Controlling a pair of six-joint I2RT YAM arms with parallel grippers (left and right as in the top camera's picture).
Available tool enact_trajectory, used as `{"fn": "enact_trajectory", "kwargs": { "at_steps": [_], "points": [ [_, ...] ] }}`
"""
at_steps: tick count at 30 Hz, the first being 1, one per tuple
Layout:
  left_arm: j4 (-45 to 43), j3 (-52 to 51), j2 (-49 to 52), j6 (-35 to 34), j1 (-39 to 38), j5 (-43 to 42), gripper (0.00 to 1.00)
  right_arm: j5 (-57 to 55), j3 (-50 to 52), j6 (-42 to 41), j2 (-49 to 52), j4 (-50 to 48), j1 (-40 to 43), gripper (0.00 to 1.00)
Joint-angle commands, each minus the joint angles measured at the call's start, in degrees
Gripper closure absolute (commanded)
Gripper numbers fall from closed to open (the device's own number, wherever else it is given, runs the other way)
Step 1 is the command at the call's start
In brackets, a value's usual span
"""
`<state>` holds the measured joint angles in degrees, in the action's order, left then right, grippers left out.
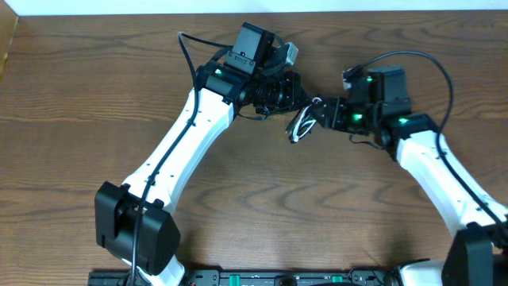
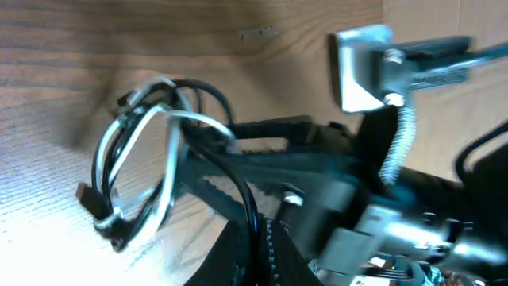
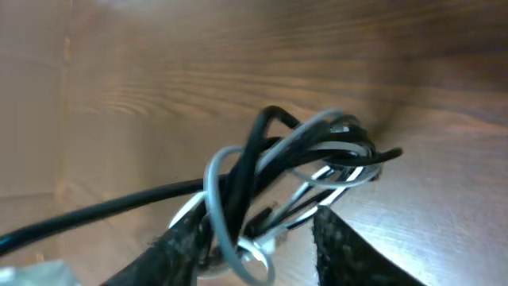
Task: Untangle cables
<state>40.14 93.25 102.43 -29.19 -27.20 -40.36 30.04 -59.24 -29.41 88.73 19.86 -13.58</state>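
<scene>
Next, I should finish closing my right gripper on the black and white loops point(image 1: 303, 124), since they are between its fingers, while my left gripper keeps the black strand point(image 3: 107, 210).
The cables point(image 1: 302, 125) are a small bundle of thin black and white loops near the middle of the wooden table point(image 1: 95, 87). My right gripper point(image 1: 316, 111) holds the bundle from the right. In the right wrist view its fingers point(image 3: 262, 238) close around the loops point(image 3: 302, 163). A black strand point(image 3: 95, 210) runs taut out of the bundle to the left. My left gripper point(image 1: 295, 94) is just above-left of the bundle. In the left wrist view its jaws point(image 2: 255, 234) are shut on that black strand point(image 2: 242, 199), and the bundle point(image 2: 135, 167) hangs beyond them with small plug ends.
The thicker black wires point(image 1: 186, 59) fixed to the arms loop above both wrists. The table's far edge point(image 1: 119, 16) runs along the top. The two grippers are close together, almost touching.
</scene>
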Motion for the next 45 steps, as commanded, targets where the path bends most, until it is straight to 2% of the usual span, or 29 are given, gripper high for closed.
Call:
{"fn": "enact_trajectory", "kwargs": {
  "at_steps": [1,4,6,12,15,21,24,30,35,42,45],
  "points": [
    [0.1,0.5,-1.4,-0.2,0.1,-1.2,0.93,-6.7,-0.4,-1.9,2.4,-0.7,-1.6,0.69],
    [0.2,0.5,-1.4,-0.2,0.2,-1.0,0.93,-7.6,-0.4,-1.8,2.8,-0.8,-1.6,0.82],
    [0.2,0.5,-1.4,-0.2,0.1,0.1,0.92,-7.9,-0.4,-1.8,2.8,-0.6,-1.5,0.98],
    [4.3,0.4,-1.4,0.3,0.1,9.6,0.91,-7.8,-0.4,-1.9,0.5,1.8,-1.3,0.99],
    [6.9,0.3,-1.3,3.1,0.1,12.0,0.83,-8.0,-0.4,-3.3,-2.2,4.1,-0.7,0.99],
    [8.9,0.3,-0.5,9.7,0.1,11.9,0.59,-8.5,-0.4,-7.5,-7.1,11.3,2.2,0.99],
    [9.1,0.2,0.3,11.5,-0.3,11.6,0.57,-8.2,-0.4,-8.5,-7.3,14.3,2.5,0.99],
    [7.6,-0.1,3.0,15.5,-2.5,6.1,0.57,-5.2,-0.4,-8.5,-7.3,17.5,2.5,0.99],
    [7.0,-0.1,7.2,15.4,-3.8,3.1,0.57,-2.8,-0.4,-8.0,-7.3,17.5,3.0,0.99],
    [4.3,-0.1,13.4,18.5,-3.7,-10.1,0.57,0.4,-0.4,-5.2,-7.3,19.2,6.0,0.99],
    [1.6,-0.1,14.4,19.5,-3.7,-13.4,0.57,0.5,-0.4,-4.2,-7.4,20.0,6.6,0.99]
  ]
}}
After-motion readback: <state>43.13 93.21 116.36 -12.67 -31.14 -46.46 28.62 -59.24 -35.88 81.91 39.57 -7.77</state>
